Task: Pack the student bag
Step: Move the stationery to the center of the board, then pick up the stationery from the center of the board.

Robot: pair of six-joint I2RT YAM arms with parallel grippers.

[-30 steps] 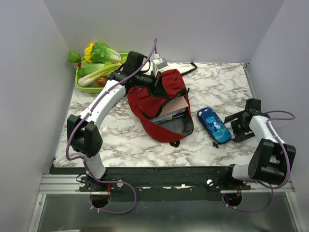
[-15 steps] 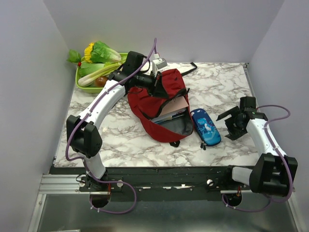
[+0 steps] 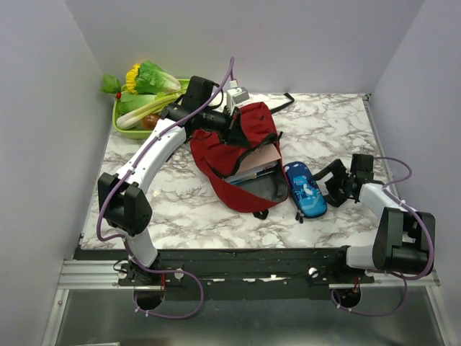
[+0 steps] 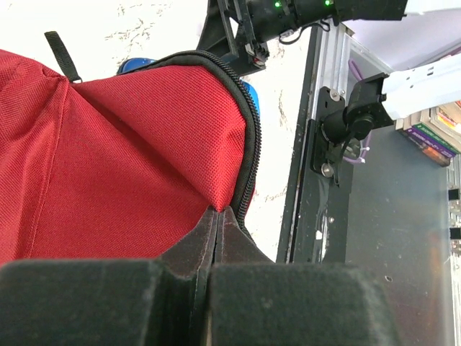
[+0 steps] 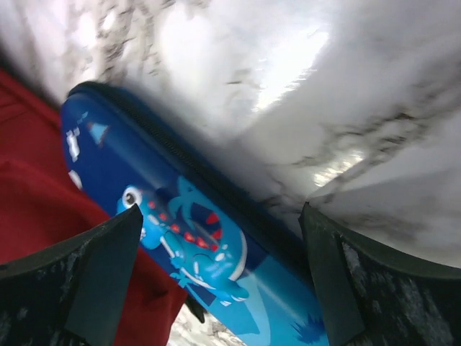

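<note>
The pencil case is lying flat, broad side (image 3: 303, 189) up, so the robot's right gripper should grip it by its zipper edge (image 5: 205, 176) and tilt it upright before packing it.
The student bag (image 3: 216, 155), dark red with black zipper trim, lies in the middle of the table with its mouth open toward the front, and books (image 3: 253, 167) show inside. My left gripper (image 3: 232, 128) is shut on a fold of the bag's red fabric (image 4: 130, 158) by the zipper, its jaws (image 4: 216, 215) pressed together. A blue patterned pencil case (image 3: 305, 189) lies just right of the bag. My right gripper (image 3: 330, 182) stands open at the case's right side, and the case (image 5: 194, 245) lies just beyond its fingertips (image 5: 108, 249).
A green tray (image 3: 122, 132) of vegetables sits at the back left corner. A black strap (image 3: 286, 102) trails behind the bag. Walls close in the left, back and right. The table's front rail (image 4: 324, 144) shows in the left wrist view.
My right gripper has swung left, still open, and the pencil case has slid left until it lies beside the bag. The left arm and the bag have not moved.
</note>
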